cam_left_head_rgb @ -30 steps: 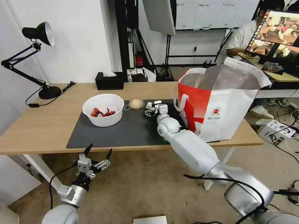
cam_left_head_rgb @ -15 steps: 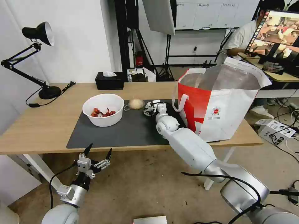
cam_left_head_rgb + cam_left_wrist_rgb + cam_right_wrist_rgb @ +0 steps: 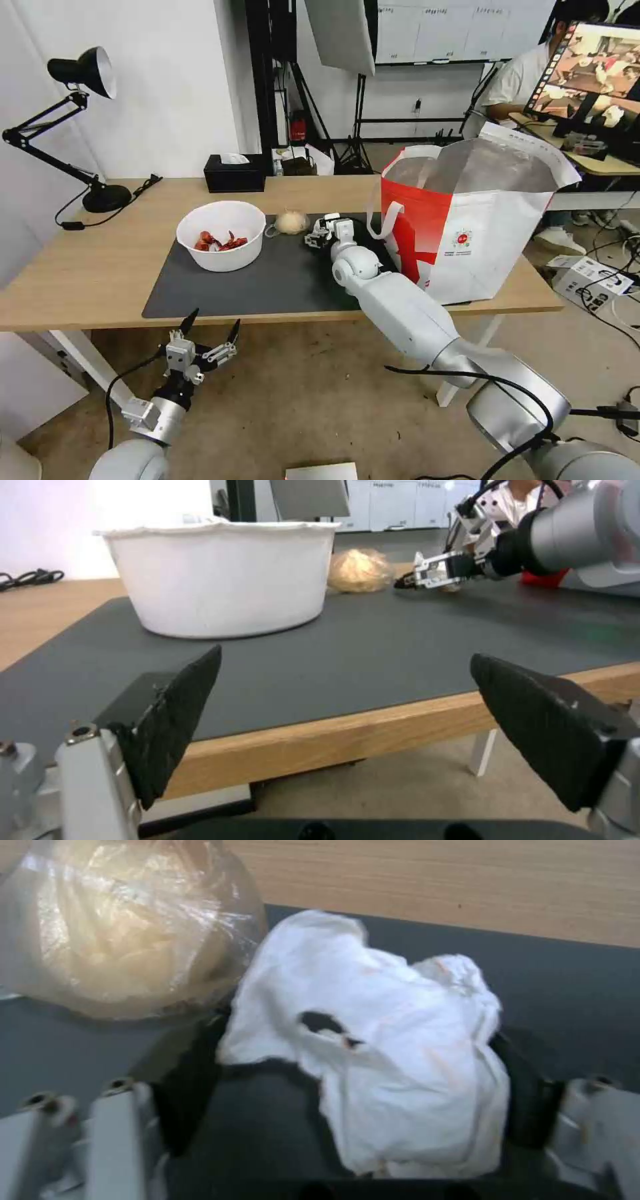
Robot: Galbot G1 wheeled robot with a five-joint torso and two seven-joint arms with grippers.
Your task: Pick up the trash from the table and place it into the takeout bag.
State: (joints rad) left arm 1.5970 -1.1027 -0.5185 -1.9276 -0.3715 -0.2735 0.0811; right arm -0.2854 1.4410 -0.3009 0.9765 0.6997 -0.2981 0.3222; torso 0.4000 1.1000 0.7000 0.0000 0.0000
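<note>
The crumpled white tissue has a loose, creased far flap, so I expect the tissue to scrunch up narrow and that flap to fold over when I squeeze.
A small crumpled white tissue (image 3: 393, 1050) lies on the dark grey mat (image 3: 267, 280), right beside the beige lump in clear plastic (image 3: 291, 222). My right gripper (image 3: 319, 235) is low over the mat and stands open, one finger on each side of the tissue. The white bowl with red scraps (image 3: 221, 235) sits at the mat's left end. At the table's (image 3: 87, 267) right end stands the takeout bag (image 3: 467, 213), its mouth wide open. My left gripper (image 3: 210, 331) hangs open below the table's front edge, holding nothing.
A black tissue box (image 3: 234, 172) sits at the table's back edge and a black desk lamp (image 3: 87, 73) at the back left. The bag's white handle (image 3: 383, 220) hangs close to my right wrist. A small carton (image 3: 590, 277) lies on the floor at the right.
My right arm has slid a little to the left and farther over the mat, bringing its open fingers around the tissue. The left arm has stayed still.
</note>
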